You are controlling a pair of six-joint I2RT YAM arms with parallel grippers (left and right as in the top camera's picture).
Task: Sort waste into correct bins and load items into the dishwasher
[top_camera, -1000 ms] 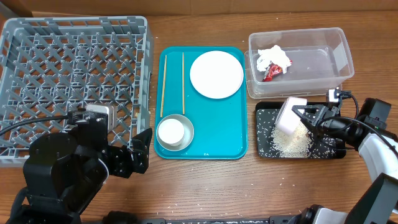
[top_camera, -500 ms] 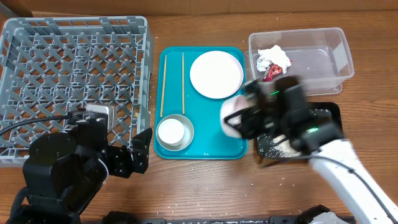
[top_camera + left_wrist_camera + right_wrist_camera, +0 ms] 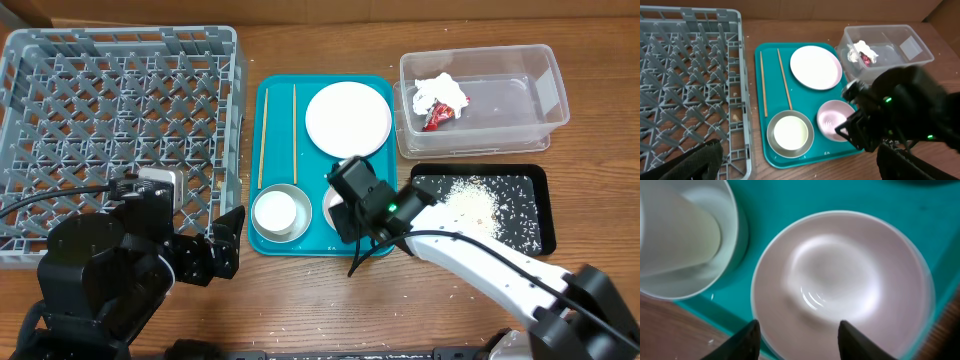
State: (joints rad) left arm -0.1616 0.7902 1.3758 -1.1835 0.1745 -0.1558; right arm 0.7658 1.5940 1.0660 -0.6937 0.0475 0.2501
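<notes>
The dish rack (image 3: 125, 125) lies by the robot's left gripper while the white cup sits in the silver bowl, so the robot's right gripper should first hand the cup over.
My right gripper (image 3: 347, 212) hangs over the front right of the teal tray (image 3: 278, 130), open, its fingers (image 3: 802, 342) spread above the pale pink bowl (image 3: 840, 285). The bowl lies flat on the tray (image 3: 835, 119), mostly hidden under the arm in the overhead view (image 3: 330, 205). Next to it a white cup sits inside the silver bowl (image 3: 280, 213). A white dish (image 3: 347, 119) and two chopsticks (image 3: 263, 135) lie further back. My left gripper (image 3: 225, 245) is open and empty near the grey dish rack (image 3: 120, 130).
The clear tub (image 3: 555, 90) at the back right holds a white tissue (image 3: 440, 88) and a red wrapper (image 3: 437, 115). The black tray (image 3: 545, 200) in front of it holds rice grains (image 3: 470, 205). A few crumbs lie on the wood near the front edge.
My right arm has swung left from over the black tray to the teal tray, carrying the pink bowl. The bowl now lies on the teal tray. The left arm has not moved.
</notes>
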